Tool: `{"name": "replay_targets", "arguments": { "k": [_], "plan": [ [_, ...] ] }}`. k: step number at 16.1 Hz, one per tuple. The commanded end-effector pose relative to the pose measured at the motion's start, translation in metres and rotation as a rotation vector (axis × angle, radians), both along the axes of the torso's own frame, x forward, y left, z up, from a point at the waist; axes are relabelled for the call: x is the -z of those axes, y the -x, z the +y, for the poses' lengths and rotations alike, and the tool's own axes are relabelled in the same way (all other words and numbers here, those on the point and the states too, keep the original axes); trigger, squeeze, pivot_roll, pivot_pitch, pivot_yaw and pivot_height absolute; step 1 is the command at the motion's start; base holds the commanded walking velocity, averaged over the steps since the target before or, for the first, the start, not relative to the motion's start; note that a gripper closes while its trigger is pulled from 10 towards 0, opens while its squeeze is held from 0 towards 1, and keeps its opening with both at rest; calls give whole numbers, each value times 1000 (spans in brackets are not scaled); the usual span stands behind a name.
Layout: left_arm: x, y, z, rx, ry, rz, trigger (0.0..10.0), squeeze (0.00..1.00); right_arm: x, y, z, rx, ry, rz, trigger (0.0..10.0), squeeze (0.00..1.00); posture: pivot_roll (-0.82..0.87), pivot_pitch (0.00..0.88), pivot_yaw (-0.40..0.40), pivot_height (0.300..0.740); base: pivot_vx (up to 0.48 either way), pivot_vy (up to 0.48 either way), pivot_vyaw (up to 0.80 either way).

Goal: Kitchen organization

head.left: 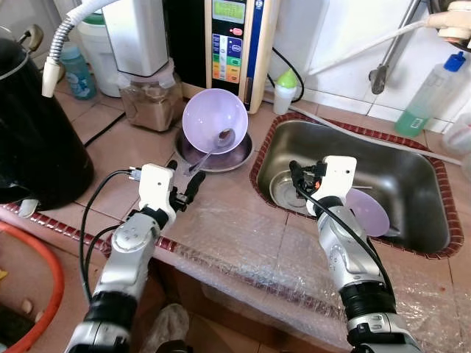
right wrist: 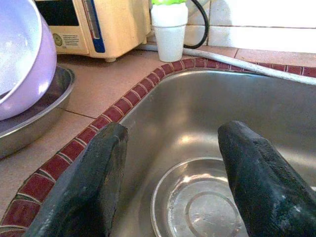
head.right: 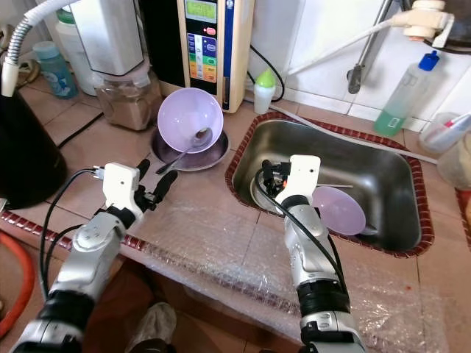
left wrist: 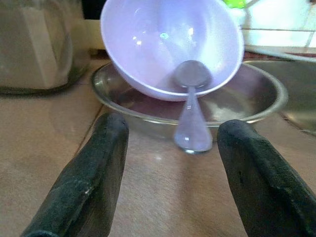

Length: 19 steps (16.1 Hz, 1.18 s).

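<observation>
My gripper will lift the spoon free and leave the tilted bowl in place, because the spoon's handle (head.left: 198,165) hangs clear over the bowl's rim (head.left: 213,153).
A lilac bowl (head.left: 215,120) leans tilted in a shallow steel dish (head.left: 239,158) on the tiled counter. A steel spoon (left wrist: 190,113) rests in the bowl, its handle hanging over the dish rim. My left gripper (head.left: 184,176) is open just in front of the dish, low over the counter, with the spoon handle ahead between its fingers (left wrist: 98,163). My right gripper (head.left: 298,180) is open over the left part of the steel sink (head.left: 412,158), above a round steel plate (right wrist: 197,202) on the sink floor. Another lilac bowl (head.left: 368,209) leans in the sink beside that arm.
A black kettle (head.left: 29,140) stands at the left, and a blender jar (head.left: 151,99) and a water machine (head.left: 235,44) stand behind the bowl. A white bottle with a green cap (head.left: 285,90) sits by the sink corner. Bubble wrap (head.left: 243,235) covers the counter's front edge.
</observation>
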<state>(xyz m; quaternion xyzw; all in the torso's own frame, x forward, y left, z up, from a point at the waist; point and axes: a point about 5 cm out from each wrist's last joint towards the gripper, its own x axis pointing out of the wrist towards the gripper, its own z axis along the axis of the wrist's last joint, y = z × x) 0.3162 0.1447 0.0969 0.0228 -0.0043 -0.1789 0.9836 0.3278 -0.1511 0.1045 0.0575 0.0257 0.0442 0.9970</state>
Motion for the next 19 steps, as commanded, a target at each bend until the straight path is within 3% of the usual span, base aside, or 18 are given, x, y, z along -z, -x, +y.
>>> {"name": "replay_targets", "arguments": {
  "k": [1, 2, 5, 6, 8, 9, 10, 19],
  "plan": [
    [-4, -4, -3, -5, -6, -22, 10000, 471, -4, -1, -3, 9, 8, -7, 10000, 0, -4, 0, -47, 740, 0, 0, 0],
    [-3, -7, -5, -8, -11, -24, 10000, 0, -5, 0, -4, 12, 9, -8, 10000, 0, -12, 0, -45, 740, 0, 0, 0],
    [-1, -12, -10, -24, -1, -23, 10000, 0, -5, 0, -5, 17, 10, -8, 10000, 0, -15, 0, -45, 740, 0, 0, 0],
    [0, -14, -11, -29, 5, -21, 7020, 0, -5, 0, -5, 16, 10, -8, 10000, 0, -18, 0, -44, 740, 0, 0, 0],
    [1, -16, -11, -35, 10, -20, 2000, 0, -5, 0, -5, 18, 10, -10, 10000, 0, -18, 0, -43, 740, 0, 0, 0],
    [1, -16, -11, -37, 11, -21, 1529, 0, -5, 0, -5, 18, 10, -10, 10000, 0, -18, 0, -43, 740, 0, 0, 0],
    [2, -18, -10, -45, 13, -23, 0, 0, -5, 0, -6, 20, 9, -9, 10000, 0, -19, 0, -42, 740, 0, 0, 0],
    [0, -21, -9, -56, 21, -50, 0, 0, -4, 1, -5, 16, 10, -7, 10000, 0, -19, 0, -41, 740, 0, 0, 0]
  ]
}}
